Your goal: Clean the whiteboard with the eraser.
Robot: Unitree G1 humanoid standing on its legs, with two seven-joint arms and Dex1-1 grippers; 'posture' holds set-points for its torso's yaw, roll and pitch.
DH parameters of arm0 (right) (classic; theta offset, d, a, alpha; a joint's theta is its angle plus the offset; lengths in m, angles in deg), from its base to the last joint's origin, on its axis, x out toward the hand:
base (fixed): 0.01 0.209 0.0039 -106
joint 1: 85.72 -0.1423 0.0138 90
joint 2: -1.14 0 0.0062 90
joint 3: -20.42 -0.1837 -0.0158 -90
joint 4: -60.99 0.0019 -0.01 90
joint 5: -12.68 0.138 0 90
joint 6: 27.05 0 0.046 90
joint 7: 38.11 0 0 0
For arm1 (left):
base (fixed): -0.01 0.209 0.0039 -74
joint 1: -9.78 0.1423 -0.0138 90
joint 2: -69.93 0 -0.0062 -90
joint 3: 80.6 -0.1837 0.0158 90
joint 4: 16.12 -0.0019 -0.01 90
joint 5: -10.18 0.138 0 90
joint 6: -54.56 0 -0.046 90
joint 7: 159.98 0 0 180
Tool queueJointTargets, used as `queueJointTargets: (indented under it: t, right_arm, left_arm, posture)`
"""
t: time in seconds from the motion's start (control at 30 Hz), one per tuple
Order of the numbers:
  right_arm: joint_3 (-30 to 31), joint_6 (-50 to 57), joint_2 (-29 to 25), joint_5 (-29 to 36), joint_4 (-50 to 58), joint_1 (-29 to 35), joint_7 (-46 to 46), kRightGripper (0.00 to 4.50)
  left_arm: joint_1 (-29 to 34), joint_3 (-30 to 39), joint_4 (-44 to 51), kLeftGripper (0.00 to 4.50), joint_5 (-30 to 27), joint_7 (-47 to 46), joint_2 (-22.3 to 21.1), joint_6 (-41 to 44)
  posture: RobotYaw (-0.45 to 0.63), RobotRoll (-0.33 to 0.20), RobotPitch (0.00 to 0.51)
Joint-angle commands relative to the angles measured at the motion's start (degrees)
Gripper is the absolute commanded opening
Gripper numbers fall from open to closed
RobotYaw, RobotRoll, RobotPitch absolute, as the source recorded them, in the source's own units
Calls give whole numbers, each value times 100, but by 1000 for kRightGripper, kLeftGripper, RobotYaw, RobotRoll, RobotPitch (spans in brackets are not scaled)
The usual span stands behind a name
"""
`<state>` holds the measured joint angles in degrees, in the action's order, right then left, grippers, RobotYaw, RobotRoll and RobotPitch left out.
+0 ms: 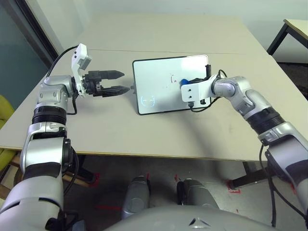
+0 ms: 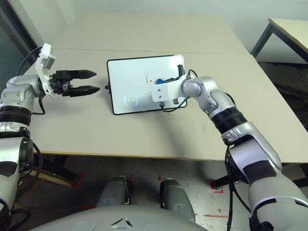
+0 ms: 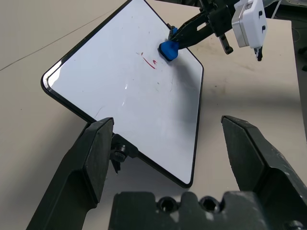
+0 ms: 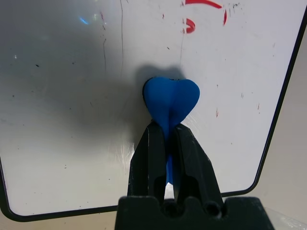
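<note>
The blue eraser (image 1: 184,82) is pressing next to the red marks that remain on the whiteboard, so the robot's right gripper should change the direction of its stroke and wipe back over those marks (image 1: 173,79).
The whiteboard (image 1: 163,86), white with a thin black frame, stands tilted at the middle of the table. Small red marks (image 3: 147,60) remain near its centre, and a faint blue circle (image 1: 147,100) sits near its lower left corner. My right gripper (image 4: 167,136) is shut on the blue eraser (image 4: 171,98), whose end presses against the board's surface right of centre, close to the red marks. My left gripper (image 1: 126,82) hangs open just left of the board's left edge, apart from it, with nothing between its fingers.
The beige table (image 1: 96,130) has free room in front of and behind the board. A seam crosses the tabletop behind the board. Another table (image 1: 293,29) stands at the far right.
</note>
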<state>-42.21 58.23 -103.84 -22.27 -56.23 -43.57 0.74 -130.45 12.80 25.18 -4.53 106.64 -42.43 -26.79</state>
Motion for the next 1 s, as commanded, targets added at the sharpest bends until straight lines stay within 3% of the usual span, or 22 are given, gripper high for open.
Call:
queueJointTargets:
  t: [0.03,0.6,1.0]
  right_arm:
    - [-32,102,56,-4,-93,-7,14,1]
    - [185,124,827,-47,56,-354,79,1]
    - [234,-28,878,-142,-235,-440,-4,1]
  left_arm:
    - [-70,-47,-105,4500,60,25,15,-41]
    - [-19,-34,-43,4500,52,35,-55,-26]
    - [2,-30,-25,4500,42,14,-47,-22]
  posture:
    - [138,0,23]
    - [155,0,17]
    - [157,0,24]
